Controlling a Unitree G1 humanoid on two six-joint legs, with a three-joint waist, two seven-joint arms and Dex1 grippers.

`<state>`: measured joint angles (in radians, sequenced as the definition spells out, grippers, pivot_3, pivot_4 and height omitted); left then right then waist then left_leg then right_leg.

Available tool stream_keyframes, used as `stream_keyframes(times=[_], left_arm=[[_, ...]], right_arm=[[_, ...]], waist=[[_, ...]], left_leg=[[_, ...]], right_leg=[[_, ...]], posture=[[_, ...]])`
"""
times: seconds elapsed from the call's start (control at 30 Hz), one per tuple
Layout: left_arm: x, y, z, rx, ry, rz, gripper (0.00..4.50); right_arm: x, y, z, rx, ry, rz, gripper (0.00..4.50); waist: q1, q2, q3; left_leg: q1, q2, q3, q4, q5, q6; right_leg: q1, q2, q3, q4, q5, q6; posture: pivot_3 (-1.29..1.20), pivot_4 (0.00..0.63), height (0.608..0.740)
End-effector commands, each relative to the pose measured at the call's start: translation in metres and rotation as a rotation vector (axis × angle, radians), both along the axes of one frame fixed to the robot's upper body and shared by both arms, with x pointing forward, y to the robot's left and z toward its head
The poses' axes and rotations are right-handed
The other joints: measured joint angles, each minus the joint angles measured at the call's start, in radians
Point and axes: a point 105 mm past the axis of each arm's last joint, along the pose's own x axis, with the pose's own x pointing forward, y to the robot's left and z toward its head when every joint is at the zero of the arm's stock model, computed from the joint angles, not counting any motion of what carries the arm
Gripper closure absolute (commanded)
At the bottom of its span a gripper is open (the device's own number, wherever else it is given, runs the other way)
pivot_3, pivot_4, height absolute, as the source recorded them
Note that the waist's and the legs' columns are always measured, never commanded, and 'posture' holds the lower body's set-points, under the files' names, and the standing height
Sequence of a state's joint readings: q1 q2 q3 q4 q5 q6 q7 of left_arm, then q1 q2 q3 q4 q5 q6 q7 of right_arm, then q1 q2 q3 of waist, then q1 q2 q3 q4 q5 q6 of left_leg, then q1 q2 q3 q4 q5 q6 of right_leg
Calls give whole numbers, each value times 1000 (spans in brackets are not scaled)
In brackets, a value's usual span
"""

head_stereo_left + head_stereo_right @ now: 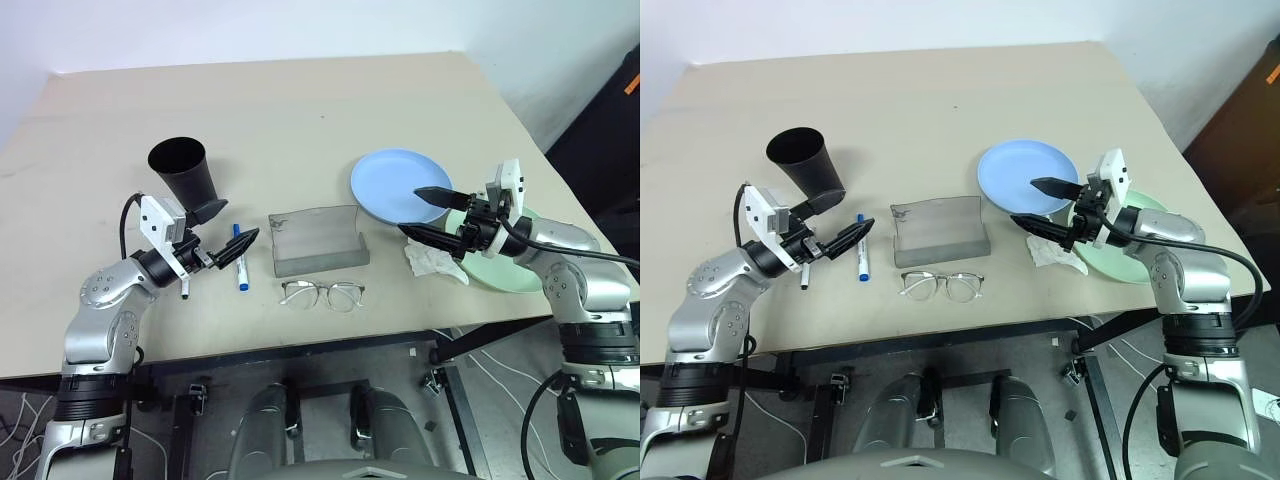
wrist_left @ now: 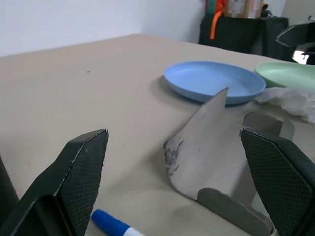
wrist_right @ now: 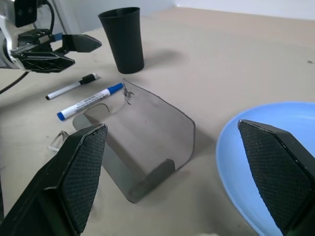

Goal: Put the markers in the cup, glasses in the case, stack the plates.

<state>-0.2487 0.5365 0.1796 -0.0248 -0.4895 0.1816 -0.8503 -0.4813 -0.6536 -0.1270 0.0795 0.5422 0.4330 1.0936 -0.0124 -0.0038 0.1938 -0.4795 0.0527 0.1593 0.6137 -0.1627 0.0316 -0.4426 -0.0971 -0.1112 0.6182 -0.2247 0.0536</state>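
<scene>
The near rim of the mint green plate is clear of the white tissue (image 1: pixel 438 263), so the robot's right gripper stays open and keeps heading toward that rim (image 1: pixel 508 289) until its fingers straddle it.
The black cup (image 1: pixel 183 170) stands upright at the left. Just in front of it my left gripper (image 1: pixel 228 228) hovers open over the two markers, holding nothing. The blue-capped marker (image 1: pixel 240 258) lies beside its lower finger, and the black-ended marker (image 3: pixel 71 87) lies further left. The grey case (image 1: pixel 318 240) sits open in the middle, with the glasses (image 1: pixel 322 294) lying in front of it. My right gripper (image 1: pixel 428 214) is open and empty at the near edge of the light blue plate (image 1: pixel 398 185). The mint green plate (image 1: pixel 510 265) lies under my right forearm.
A crumpled white tissue (image 1: pixel 435 260) lies in front of the blue plate, left of the green one, just below my right gripper. The table's front edge (image 1: pixel 300 345) runs close in front of the glasses. The far half of the table (image 1: pixel 300 100) is bare.
</scene>
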Motion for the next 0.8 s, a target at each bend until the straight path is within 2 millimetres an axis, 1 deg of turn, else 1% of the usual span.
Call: stream_keyframes(times=[0.03, 0.2, 0.33, 0.43, 0.57, 0.67, 0.8], left_arm=[[0, -4, 2, 5, -25, -19, 0], [-5, -6, -1, 11, -18, -48, 0], [-3, -3, -2, 25, -15, -62, 0], [1, -5, -4, 30, -15, -72, 0], [5, -11, -4, 28, -25, -94, 0], [6, -16, -1, 23, -35, -104, 0], [3, -26, 6, 24, -47, -137, 0]], right_arm=[[-5, -12, 13, -31, -36, -39, 32], [-7, -24, 15, -48, -24, -116, 32], [-12, -29, 4, -100, 63, -165, 32], [-16, -32, -3, -144, 120, -186, 32], [-18, -46, -10, -206, 201, -239, 32], [-20, -56, -10, -246, 195, -269, 32], [-29, -74, -15, -311, 286, -299, 32]], waist=[[1, 0, 0], [1, 0, 0], [1, 0, 0], [1, 0, 0], [2, 0, 0], [2, 0, 0], [2, 0, 0]], left_leg=[[0, 0, 0, 0, 0, 0], [0, 0, 0, 1, 0, 0], [0, 0, 0, 0, 0, 0], [0, 0, 0, 0, 0, 0], [0, 0, 0, 1, 0, 0], [0, -1, 0, 1, 0, 0], [-1, 0, 0, 0, 0, 1]], right_leg=[[0, 0, 0, 0, 0, 0], [0, -1, 0, -1, 0, 0], [-1, 0, 0, 0, 0, 0], [-1, 0, 0, 0, 0, 0], [0, -1, 0, -1, 0, 0], [0, -1, 0, -2, 0, 0], [1, -1, 0, -2, 0, 0]], posture=[[0, 150, 715], [0, 150, 715], [0, 150, 715], [0, 150, 715], [0, 150, 715], [0, 150, 715], [0, 150, 715]])
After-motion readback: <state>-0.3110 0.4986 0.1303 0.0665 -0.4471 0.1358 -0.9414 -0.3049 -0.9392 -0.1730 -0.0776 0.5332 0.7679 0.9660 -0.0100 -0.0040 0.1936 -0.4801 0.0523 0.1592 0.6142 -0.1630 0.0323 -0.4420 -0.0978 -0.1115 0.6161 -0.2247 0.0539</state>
